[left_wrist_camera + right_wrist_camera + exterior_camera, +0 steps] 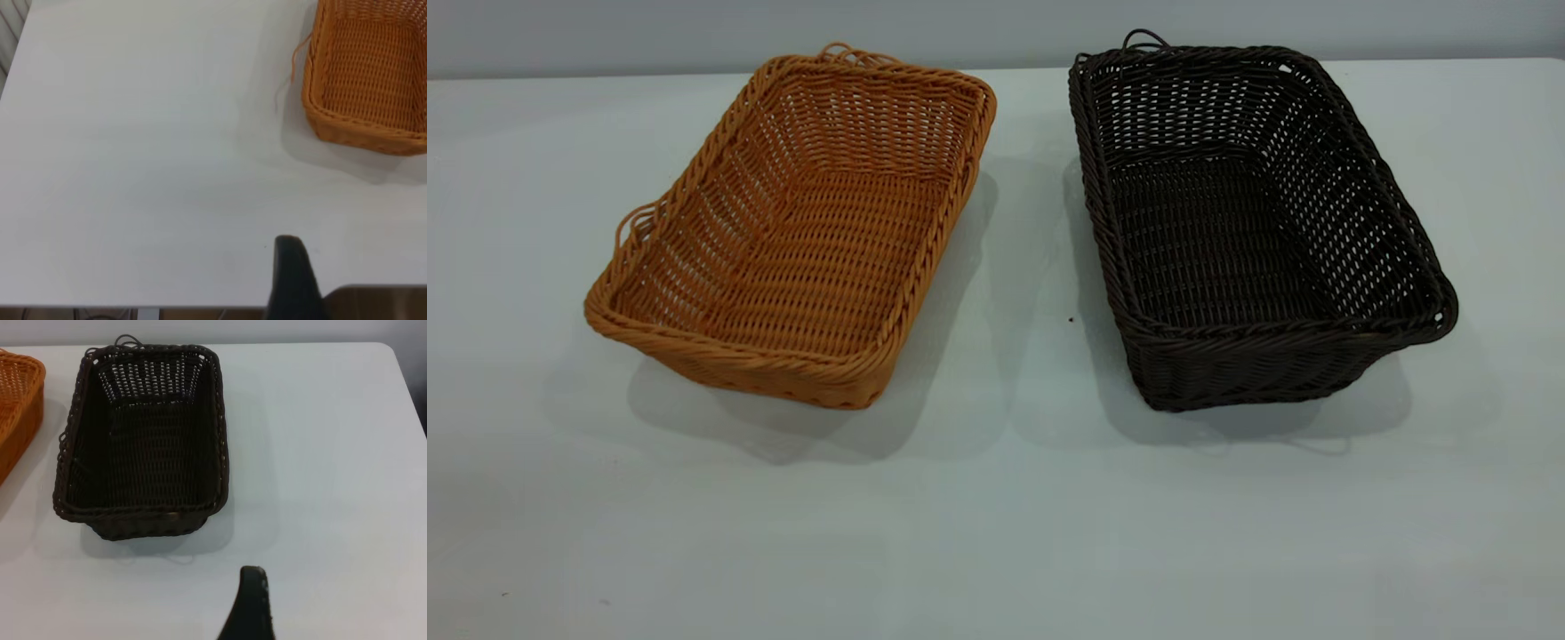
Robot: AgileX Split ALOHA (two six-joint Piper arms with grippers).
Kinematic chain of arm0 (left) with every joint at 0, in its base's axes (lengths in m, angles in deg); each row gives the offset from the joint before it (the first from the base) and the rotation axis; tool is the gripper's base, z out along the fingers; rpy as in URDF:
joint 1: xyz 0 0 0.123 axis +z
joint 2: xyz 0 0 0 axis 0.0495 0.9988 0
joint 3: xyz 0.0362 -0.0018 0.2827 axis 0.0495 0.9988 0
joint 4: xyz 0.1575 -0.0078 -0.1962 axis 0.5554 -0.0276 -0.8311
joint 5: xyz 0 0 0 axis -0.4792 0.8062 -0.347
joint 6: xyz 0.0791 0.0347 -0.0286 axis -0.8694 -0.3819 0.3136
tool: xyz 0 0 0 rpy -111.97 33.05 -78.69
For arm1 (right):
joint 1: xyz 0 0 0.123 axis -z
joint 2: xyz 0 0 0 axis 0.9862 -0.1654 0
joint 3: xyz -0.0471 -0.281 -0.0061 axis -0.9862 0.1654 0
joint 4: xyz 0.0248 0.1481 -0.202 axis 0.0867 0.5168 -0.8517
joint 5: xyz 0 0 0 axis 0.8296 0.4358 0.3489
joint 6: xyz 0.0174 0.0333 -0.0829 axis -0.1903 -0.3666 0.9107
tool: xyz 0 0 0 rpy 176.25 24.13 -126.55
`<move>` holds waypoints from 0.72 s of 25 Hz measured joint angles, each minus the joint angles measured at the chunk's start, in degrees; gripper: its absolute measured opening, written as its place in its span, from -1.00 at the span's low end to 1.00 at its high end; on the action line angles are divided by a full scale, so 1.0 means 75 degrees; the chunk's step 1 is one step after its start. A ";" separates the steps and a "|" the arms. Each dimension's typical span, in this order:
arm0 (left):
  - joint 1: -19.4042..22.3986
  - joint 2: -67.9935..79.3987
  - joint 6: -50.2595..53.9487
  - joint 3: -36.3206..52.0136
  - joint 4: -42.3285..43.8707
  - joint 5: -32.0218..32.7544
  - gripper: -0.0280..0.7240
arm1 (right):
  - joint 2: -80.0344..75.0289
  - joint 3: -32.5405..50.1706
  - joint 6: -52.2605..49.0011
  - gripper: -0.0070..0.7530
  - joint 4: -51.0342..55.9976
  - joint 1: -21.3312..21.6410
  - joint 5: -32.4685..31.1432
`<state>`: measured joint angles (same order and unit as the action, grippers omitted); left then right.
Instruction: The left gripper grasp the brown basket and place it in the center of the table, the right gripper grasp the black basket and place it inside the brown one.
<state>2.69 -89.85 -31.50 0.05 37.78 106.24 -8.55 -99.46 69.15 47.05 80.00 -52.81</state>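
My right gripper is moving in on the black basket's near rim (1291, 332), which stands clear of the brown basket, so it should carry on going until its fingers straddle that rim (1280, 335) and close.
The brown basket (800, 231) stands on the white table (996, 516) at the left, empty and turned slightly askew. The black basket (1245, 222) stands to its right, empty, a gap between them. Neither arm shows in the exterior view. In the left wrist view a black part of my left gripper (291, 280) sits over the table's edge, well apart from the brown basket (367, 80). In the right wrist view a black part of my right gripper (250, 607) hangs above bare table, a short way off the black basket (143, 447).
The table's near edge (133, 305) shows in the left wrist view with dark floor beyond it. The table's rounded corner (393, 353) shows in the right wrist view. A corner of the brown basket (17, 407) also shows there.
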 joint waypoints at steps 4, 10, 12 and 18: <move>0.0000 0.1007 -0.0270 -0.0399 0.0000 -0.0182 0.26 | -0.0709 -0.0050 0.0617 0.53 0.0594 0.0000 0.0141; 0.0000 0.3544 -0.0932 -0.0971 0.0000 -0.1544 0.36 | -0.3249 -0.0098 0.2303 0.53 0.2049 0.0000 0.1487; 0.0000 0.4429 -0.0998 -0.1133 -0.0007 -0.2066 0.42 | -0.4307 -0.0098 0.3007 0.53 0.2772 0.0000 0.1983; 0.0000 0.6473 -0.1123 -0.1601 -0.0007 -0.3626 0.46 | -0.7729 -0.0098 0.6329 0.53 0.6080 -0.0082 0.2842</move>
<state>2.69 -41.30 -39.92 -11.96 37.73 79.05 -66.52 -100.20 116.61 92.65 79.38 -31.49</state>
